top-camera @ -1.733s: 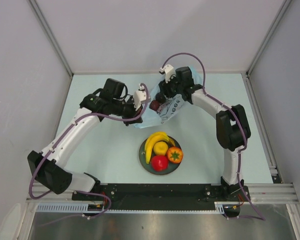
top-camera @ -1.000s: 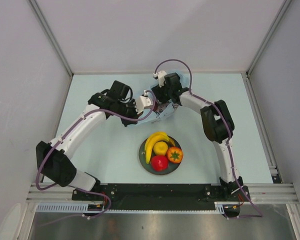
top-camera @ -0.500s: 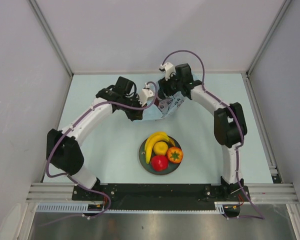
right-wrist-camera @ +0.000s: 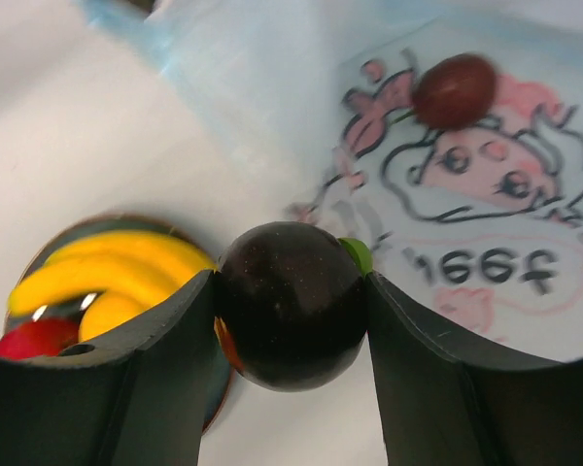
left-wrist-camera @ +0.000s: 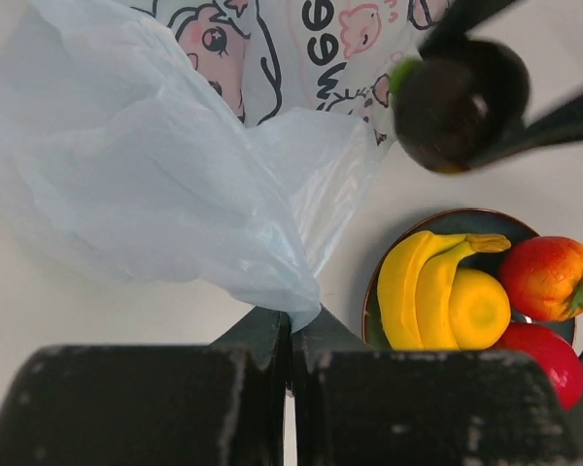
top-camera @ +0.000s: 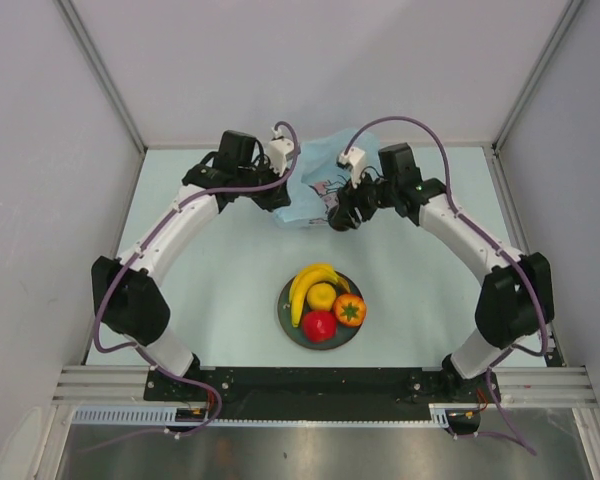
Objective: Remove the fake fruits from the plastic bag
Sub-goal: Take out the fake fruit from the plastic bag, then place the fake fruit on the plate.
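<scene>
The dark purple ball (top-camera: 340, 219) is clear of the bag's near edge, so the robot's right gripper should keep going toward the dark plate and let go above the yellow round fruit (top-camera: 321, 297).
The light-blue plastic bag (top-camera: 315, 172) with its white cartoon panel lies at the back of the table. My left gripper (top-camera: 277, 203) is shut on a bunched edge of the bag (left-wrist-camera: 175, 165), and the film is pinched between its fingertips (left-wrist-camera: 272, 335). My right gripper (top-camera: 340, 218) is shut on a dark purple ball (right-wrist-camera: 291, 306) with a green tip, held just off the bag's near edge above the table. The other fake fruits lie on the dark plate (top-camera: 285, 322): banana bunch (top-camera: 308, 285), yellow round fruit (top-camera: 322, 296), red apple (top-camera: 319, 325), orange fruit (top-camera: 349, 310).
A small dark red oval (right-wrist-camera: 455, 89) shows on the bag's printed panel; I cannot tell whether it is printed or inside. Grey walls close in the pale table on the left, back and right. The black base rail (top-camera: 310, 385) runs along the near edge.
My right gripper has closed on the dark ball and drawn back out of the bag toward the near right. My left gripper has pulled the bag's edge toward the back.
</scene>
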### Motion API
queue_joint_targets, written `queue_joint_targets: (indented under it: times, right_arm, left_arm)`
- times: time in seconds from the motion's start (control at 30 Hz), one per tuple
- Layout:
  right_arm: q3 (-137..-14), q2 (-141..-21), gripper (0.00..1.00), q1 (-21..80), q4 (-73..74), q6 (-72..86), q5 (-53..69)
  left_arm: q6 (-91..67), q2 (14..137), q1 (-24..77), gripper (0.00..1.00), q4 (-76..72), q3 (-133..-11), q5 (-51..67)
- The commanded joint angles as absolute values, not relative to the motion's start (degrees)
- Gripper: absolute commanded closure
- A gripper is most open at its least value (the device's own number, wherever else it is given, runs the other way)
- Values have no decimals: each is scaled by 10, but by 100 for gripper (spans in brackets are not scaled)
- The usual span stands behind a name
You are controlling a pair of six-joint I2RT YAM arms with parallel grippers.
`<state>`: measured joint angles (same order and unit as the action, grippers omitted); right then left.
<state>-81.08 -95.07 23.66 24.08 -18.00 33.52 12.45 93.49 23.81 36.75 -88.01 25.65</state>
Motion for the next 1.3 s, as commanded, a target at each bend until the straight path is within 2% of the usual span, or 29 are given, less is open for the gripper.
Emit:
queue_joint_targets:
  times: [0.0,0.2,0.4,0.7,0.8,0.83,0.87,0.9,0.93,1.1,1.27]
  right_arm:
    - [-756,-856,63,278,287,-256,365]
    - [-666,-768,62,328,359,-388,394]
    - [-619,-781,60,379,299,-370,372]
    - [-617,-831,56,410,288,-391,357]
    - [-617,-842,47,417,287,-399,343]
    - [-617,-843,35,417,290,-403,338]
    - [-617,-839,31,418,291,-405,327]
    - [-618,-835,19,418,288,-404,322]
    - [-620,-831,15,417,288,-402,317]
    - [-648,-784,12,386,263,-347,330]
    - [-686,-771,13,358,196,-267,318]
  left_arm:
    - [99,921,236,100,349,-887,264]
    - [96,904,237,100,345,-867,265]
    - [92,889,236,100,342,-846,272]
    - [106,849,236,100,345,-810,271]
    - [110,846,236,100,345,-804,272]
    - [111,843,237,100,345,-803,272]
    - [111,842,237,100,346,-803,274]
    - [112,842,237,100,347,-803,275]
    - [112,842,237,100,347,-803,277]
    - [109,845,237,100,347,-805,285]
    - [107,847,236,100,353,-811,293]
